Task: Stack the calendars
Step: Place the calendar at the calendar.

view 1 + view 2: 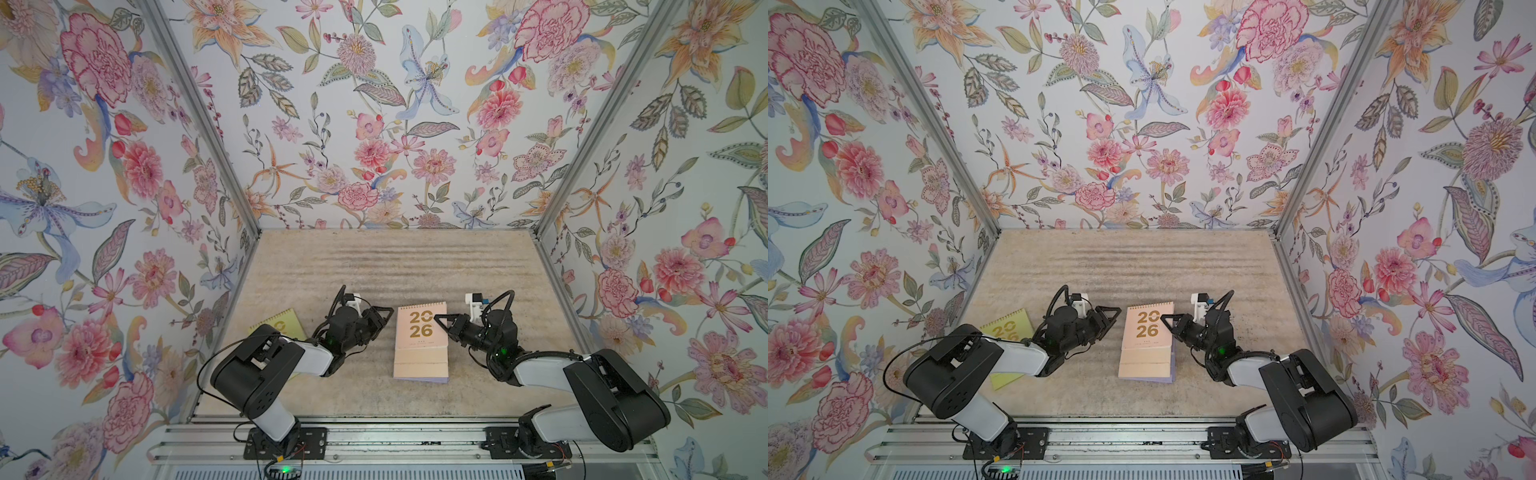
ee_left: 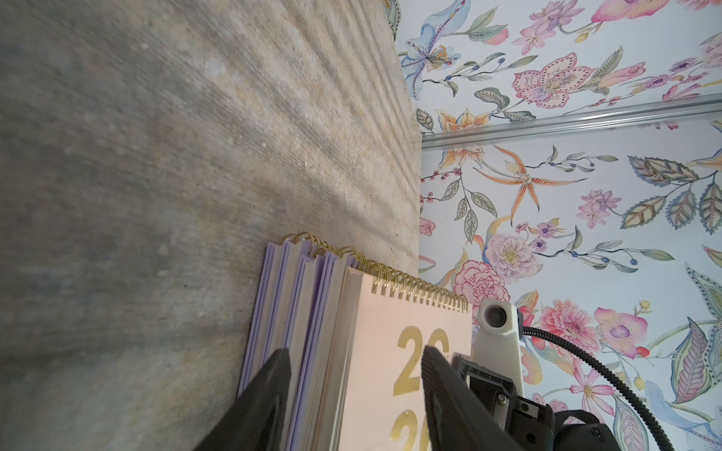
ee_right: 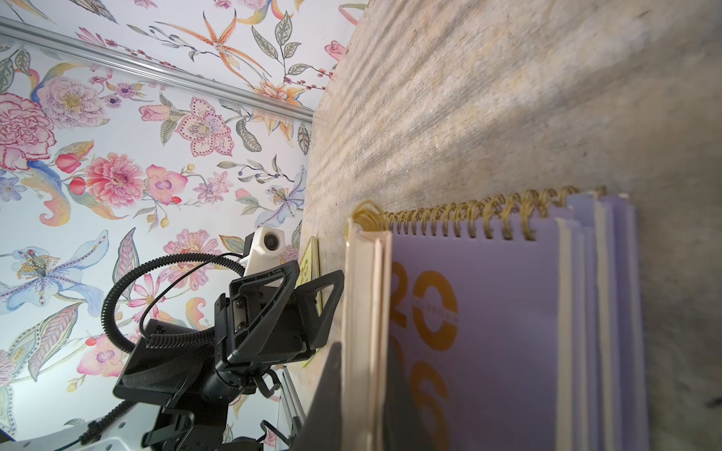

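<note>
The lavender pile can be seen past the peach calendar's front edge (image 1: 421,379), so my right gripper should pull the peach calendar toward the rail and put its raised edge (image 3: 367,315) down.
A peach calendar (image 1: 419,349) (image 1: 1144,353) with gold "2026" tops a pile of lavender calendars (image 2: 289,296) mid-table. My right gripper (image 1: 435,316) (image 3: 365,351) is shut on the peach calendar's (image 3: 365,293) right edge and holds that edge above a lavender cover (image 3: 508,332). My left gripper (image 1: 390,311) (image 2: 356,351) is open at the pile's left edge. One of its fingers is level with the lowest lavender calendars and the other is over the peach cover (image 2: 383,312). A yellow-green calendar (image 1: 282,322) (image 1: 1007,328) lies at the left, half hidden under my left arm.
Floral walls close in the back (image 1: 395,124) and both sides, with aluminium posts (image 1: 557,199) at the corners. The beige ribbed mat (image 1: 395,266) stretches behind the pile. A metal rail (image 1: 395,436) carries both arm bases at the front edge.
</note>
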### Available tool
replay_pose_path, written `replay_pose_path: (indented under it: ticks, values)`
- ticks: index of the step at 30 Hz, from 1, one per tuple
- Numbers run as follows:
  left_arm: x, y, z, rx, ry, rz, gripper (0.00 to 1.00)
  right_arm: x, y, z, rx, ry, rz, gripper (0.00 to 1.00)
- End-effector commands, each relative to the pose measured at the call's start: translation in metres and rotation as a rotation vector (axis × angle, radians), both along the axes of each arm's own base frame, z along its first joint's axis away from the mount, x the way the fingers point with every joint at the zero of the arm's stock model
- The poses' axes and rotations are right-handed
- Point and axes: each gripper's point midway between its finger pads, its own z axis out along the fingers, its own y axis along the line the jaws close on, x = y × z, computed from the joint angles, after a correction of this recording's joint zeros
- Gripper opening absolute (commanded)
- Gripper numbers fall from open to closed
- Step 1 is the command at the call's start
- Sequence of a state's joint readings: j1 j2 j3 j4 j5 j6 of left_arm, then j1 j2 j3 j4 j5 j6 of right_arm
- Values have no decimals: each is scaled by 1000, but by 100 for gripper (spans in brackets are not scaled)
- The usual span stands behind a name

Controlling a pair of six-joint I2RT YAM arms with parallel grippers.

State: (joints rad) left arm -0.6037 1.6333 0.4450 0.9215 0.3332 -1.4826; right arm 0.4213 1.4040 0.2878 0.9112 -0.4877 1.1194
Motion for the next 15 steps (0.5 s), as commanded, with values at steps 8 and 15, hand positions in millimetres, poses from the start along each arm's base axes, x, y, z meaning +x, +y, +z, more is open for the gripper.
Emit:
replay_pose_path:
  ticks: [8, 15]
  values:
    - [-4, -5, -6, -7, 23, -15, 57, 1, -13, -12, -24, 17, -26, 16]
    - [-4, -6, -8, -7, 29, -18, 57, 0, -12, -18, -61, 43, -12, 18]
